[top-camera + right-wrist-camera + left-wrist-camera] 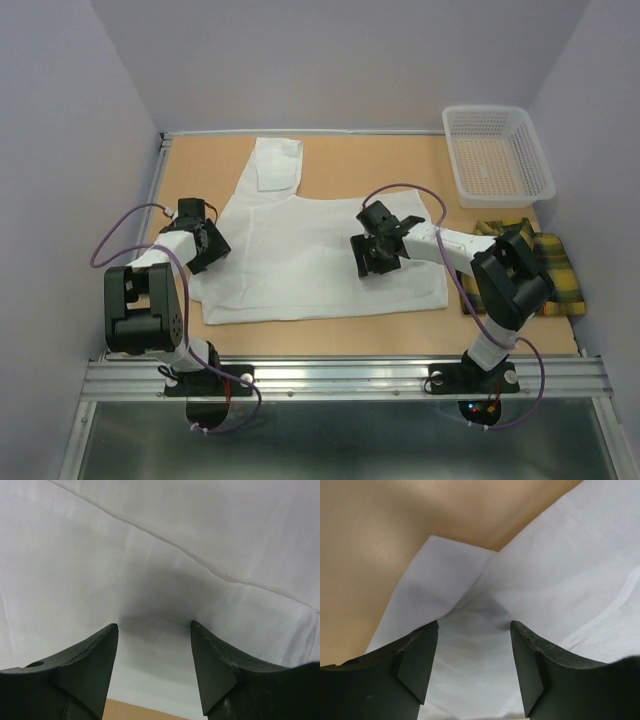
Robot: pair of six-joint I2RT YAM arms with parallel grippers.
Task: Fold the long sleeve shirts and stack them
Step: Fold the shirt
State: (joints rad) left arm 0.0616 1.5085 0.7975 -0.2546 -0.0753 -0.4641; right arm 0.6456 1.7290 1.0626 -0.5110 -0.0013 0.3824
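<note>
I should keep moving my left gripper toward the sleeve's base (240,197) until it closes there, since the white shirt's edge (228,213) below the folded sleeve lies flat and free.
The white long sleeve shirt (310,250) lies spread flat across the middle of the table, one sleeve folded up toward the back (275,165). My left gripper (205,250) is at its left edge; the left wrist view shows it (474,625) open, tips down on the white cloth (560,570) beside a folded corner. My right gripper (375,258) is over the shirt's right half, also open (154,625), its tips pressing into the fabric (150,555) near a seam. The yellow-and-dark plaid shirt (555,265) lies neatly folded at the right edge, partly hidden behind the right arm.
A white mesh basket (500,198) stands at the back right corner. The tan table (350,155) shows behind the shirt and along the near edge (130,711). Grey walls close in the left, back and right sides.
</note>
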